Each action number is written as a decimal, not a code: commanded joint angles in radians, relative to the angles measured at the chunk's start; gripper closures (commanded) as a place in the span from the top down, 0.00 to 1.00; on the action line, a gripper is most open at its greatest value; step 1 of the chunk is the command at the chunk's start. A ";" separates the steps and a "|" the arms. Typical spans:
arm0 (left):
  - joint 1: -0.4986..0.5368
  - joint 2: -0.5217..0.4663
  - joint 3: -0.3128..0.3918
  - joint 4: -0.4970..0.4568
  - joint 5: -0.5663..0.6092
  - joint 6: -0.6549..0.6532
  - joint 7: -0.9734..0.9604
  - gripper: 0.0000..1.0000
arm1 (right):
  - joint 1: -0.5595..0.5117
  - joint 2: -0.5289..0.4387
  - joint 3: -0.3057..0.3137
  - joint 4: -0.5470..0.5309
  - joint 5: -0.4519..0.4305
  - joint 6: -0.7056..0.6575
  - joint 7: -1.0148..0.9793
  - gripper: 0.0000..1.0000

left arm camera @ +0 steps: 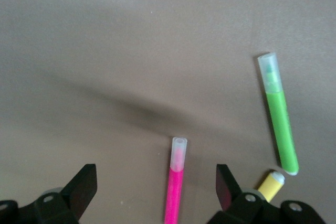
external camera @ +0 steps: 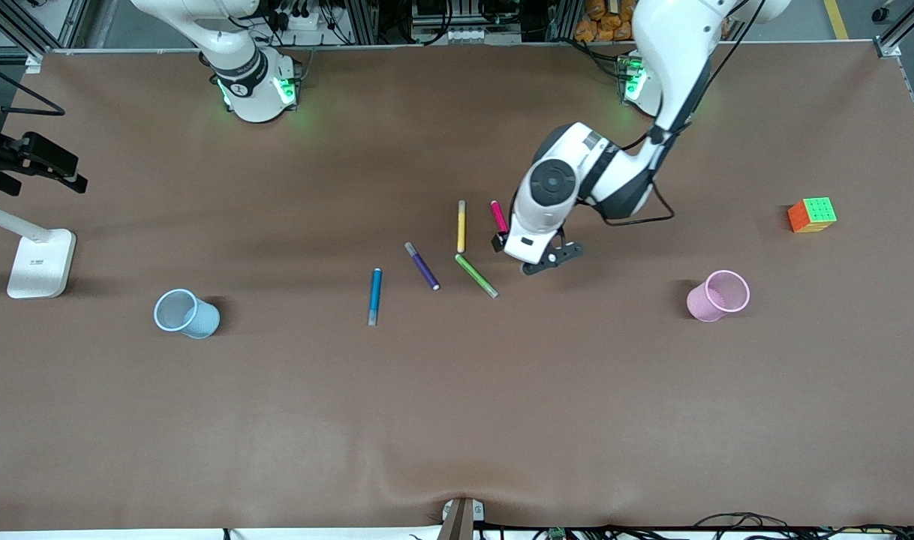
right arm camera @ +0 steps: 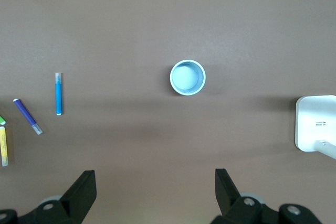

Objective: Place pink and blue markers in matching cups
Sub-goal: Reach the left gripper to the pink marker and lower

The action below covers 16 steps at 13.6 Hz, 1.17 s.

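The pink cup seems shorter than the markers, so the pink marker's clear cap will poke out when I put the marker down into the cup.
The pink marker lies on the table beside the yellow marker. My left gripper is open and low over it. In the left wrist view the pink marker lies between the open fingers, which do not touch it. The blue marker lies toward the right arm's end, with the light blue cup upright farther that way. The pink cup stands upright toward the left arm's end. My right gripper is open and empty, high over the table, looking down on the blue cup and blue marker.
A purple marker, a yellow marker and a green marker lie close to the pink one. A colour cube sits near the left arm's end. A white lamp base stands at the right arm's end.
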 commanded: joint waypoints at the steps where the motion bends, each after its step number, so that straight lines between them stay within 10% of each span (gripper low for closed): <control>1: -0.041 0.032 0.007 -0.008 0.061 0.052 -0.102 1.00 | -0.011 -0.008 -0.003 0.009 0.011 -0.015 -0.006 1.00; 11: -0.054 0.095 0.008 0.001 0.078 0.103 -0.133 0.56 | -0.011 -0.008 -0.001 0.010 0.011 -0.016 -0.027 1.00; 16: -0.055 0.118 0.010 0.019 0.081 0.104 -0.133 0.54 | -0.011 -0.008 -0.001 0.014 0.011 -0.019 -0.037 1.00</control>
